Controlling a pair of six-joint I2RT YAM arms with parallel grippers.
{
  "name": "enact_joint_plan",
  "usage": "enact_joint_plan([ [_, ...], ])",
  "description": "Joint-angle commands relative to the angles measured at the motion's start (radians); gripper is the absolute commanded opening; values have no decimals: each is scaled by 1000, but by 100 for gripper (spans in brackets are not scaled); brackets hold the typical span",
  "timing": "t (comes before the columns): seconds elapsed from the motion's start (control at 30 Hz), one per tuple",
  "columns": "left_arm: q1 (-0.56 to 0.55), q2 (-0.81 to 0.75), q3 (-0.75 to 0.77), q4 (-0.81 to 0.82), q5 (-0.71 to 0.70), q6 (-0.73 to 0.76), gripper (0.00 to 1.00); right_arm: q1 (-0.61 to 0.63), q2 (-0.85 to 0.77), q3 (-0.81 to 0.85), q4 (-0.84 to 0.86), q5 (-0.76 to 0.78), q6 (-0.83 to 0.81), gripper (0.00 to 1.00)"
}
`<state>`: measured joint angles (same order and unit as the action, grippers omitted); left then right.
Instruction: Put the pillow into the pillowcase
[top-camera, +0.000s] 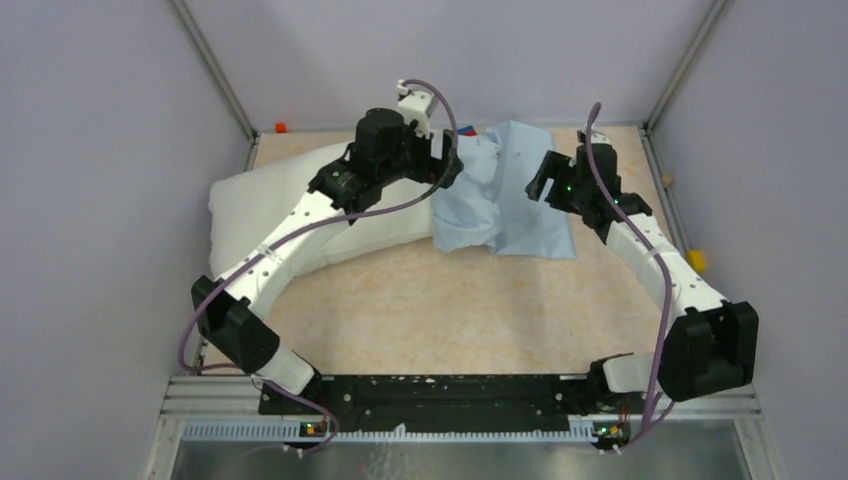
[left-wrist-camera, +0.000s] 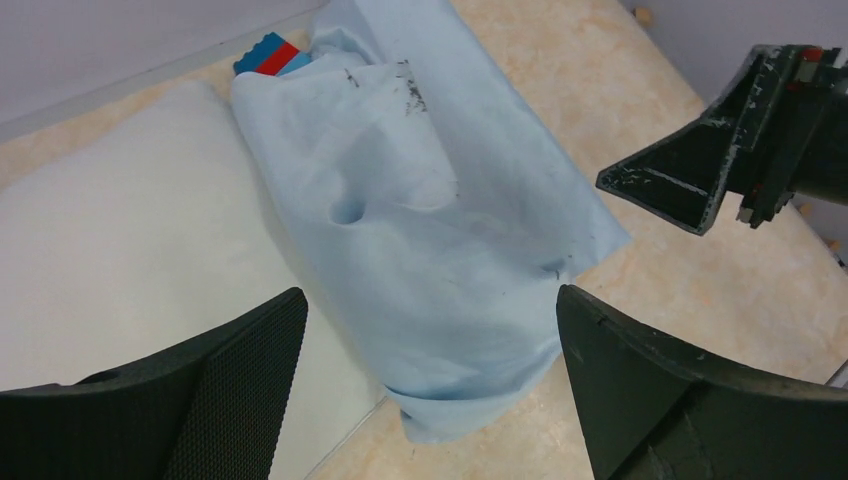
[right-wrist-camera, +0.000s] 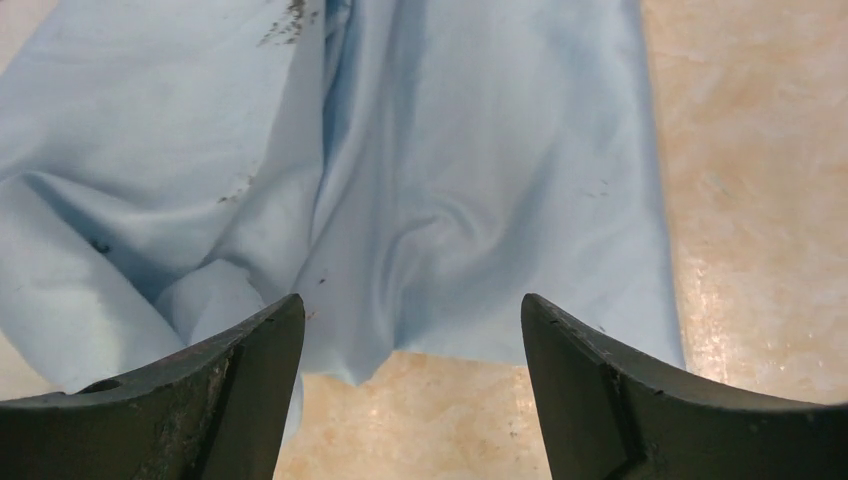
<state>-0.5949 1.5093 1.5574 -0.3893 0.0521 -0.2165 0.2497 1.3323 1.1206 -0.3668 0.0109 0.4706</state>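
Note:
The pillowcase is crumpled over the pillow's end, so the robot's left gripper should first grab the pillowcase's fold and help the right gripper pull the pillowcase clear.
The off-white pillow lies at the left back of the table, also in the left wrist view. The wrinkled light-blue pillowcase lies at the back middle, and its left part rests over the pillow's right end. I cannot tell whether that end is inside it. My left gripper is open and empty, with its jaws apart above the pillowcase's near edge. My right gripper is open and empty, well above the pillowcase's right part, with cloth between and ahead of the jaws.
A red and blue block peeks out behind the pillowcase's far end. Small orange and yellow bits lie at the table's edges. Grey walls and metal posts close in the beige table on three sides.

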Motion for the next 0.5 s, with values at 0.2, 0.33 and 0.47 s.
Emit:
enact_joint_plan([
  [0.2,-175,227,177,-65,-178,148,99,-95,85,-93,77,37,17,78],
  [0.33,-222,311,252,-146,-342,179,99,-99,146,-102,92,83,3,78],
  [0.47,-226,337,256,-159,-422,180,95,-99,200,-114,114,102,-6,78],
])
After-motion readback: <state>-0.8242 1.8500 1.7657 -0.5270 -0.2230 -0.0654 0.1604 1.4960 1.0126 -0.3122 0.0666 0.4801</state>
